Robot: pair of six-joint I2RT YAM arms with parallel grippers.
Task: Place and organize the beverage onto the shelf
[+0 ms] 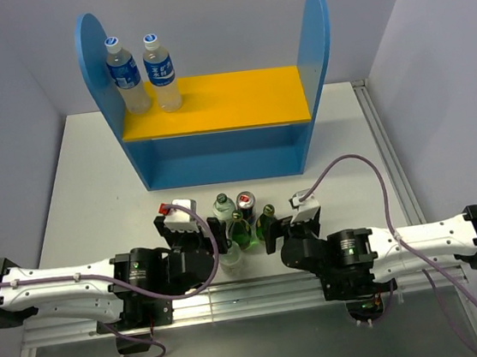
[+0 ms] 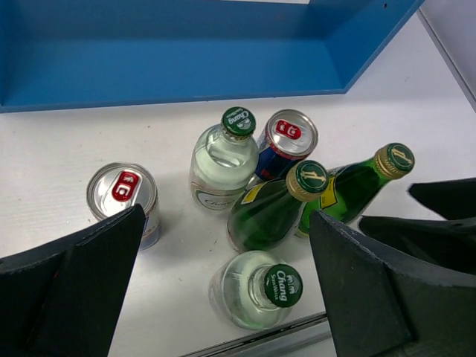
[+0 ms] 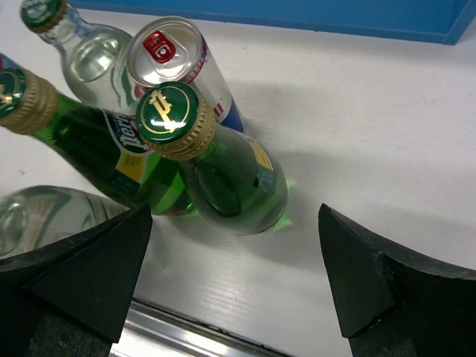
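Note:
The outer green bottle has clear space beside it for a finger, so my right gripper should keep going toward its neck and close there.
The blue shelf with a yellow upper board stands at the back; two water bottles are on the board's left end. Drinks cluster on the table before it: a clear green-capped bottle, a red-blue can, two green bottles, a silver can and a nearer clear bottle. My left gripper is open, with the near clear bottle between its fingers, untouched. My right gripper is open just to the right of a green bottle.
A metal rail runs along the table's near edge, under both wrists. Grey walls close in on the left and right. The shelf's lower tier opens towards the arms, and bare white table lies to the left of the shelf.

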